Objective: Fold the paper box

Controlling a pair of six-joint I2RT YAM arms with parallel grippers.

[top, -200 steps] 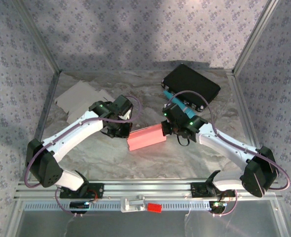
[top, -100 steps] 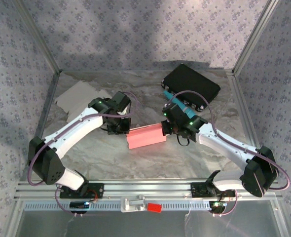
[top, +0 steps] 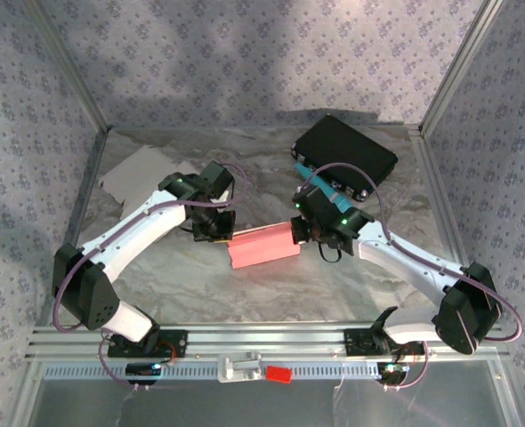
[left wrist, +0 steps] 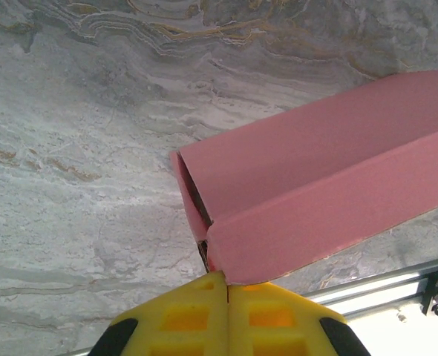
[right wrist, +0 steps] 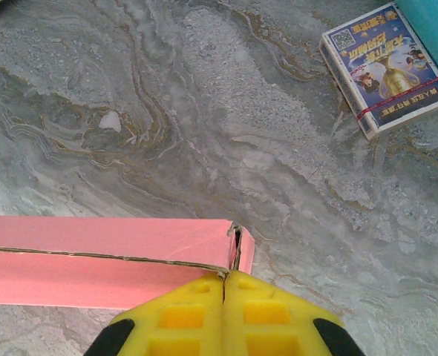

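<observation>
The small end flap (right wrist: 244,249) is slightly open next to the right gripper's closed fingers, so the robot should back off, open and squeeze the box's end (top: 293,243) from both sides.
The pink paper box (top: 262,246) lies long and closed in the middle of the marble table. At its left end my left gripper (top: 224,237) is shut. In the left wrist view the yellow fingertips (left wrist: 227,280) pinch the lower corner of the box (left wrist: 323,185), whose end flap stands slightly ajar. My right gripper (top: 297,233) is shut at the right end. In the right wrist view its tips (right wrist: 224,277) pinch the top seam of the box (right wrist: 108,241) beside a small end flap. Each gripper holds a cardboard edge of the box between its fingers.
A black case (top: 344,156) sits at the back right with a teal object (top: 320,181) in front of it. A pack of cards (right wrist: 386,70) lies on the table beyond the right gripper. Flat pale cardboard sheets (top: 138,173) lie at the back left. A metal rail (top: 262,336) runs along the near edge.
My left arm has swung its wrist a little toward the far left, still at the box's left end. The box and the right arm have hardly moved.
</observation>
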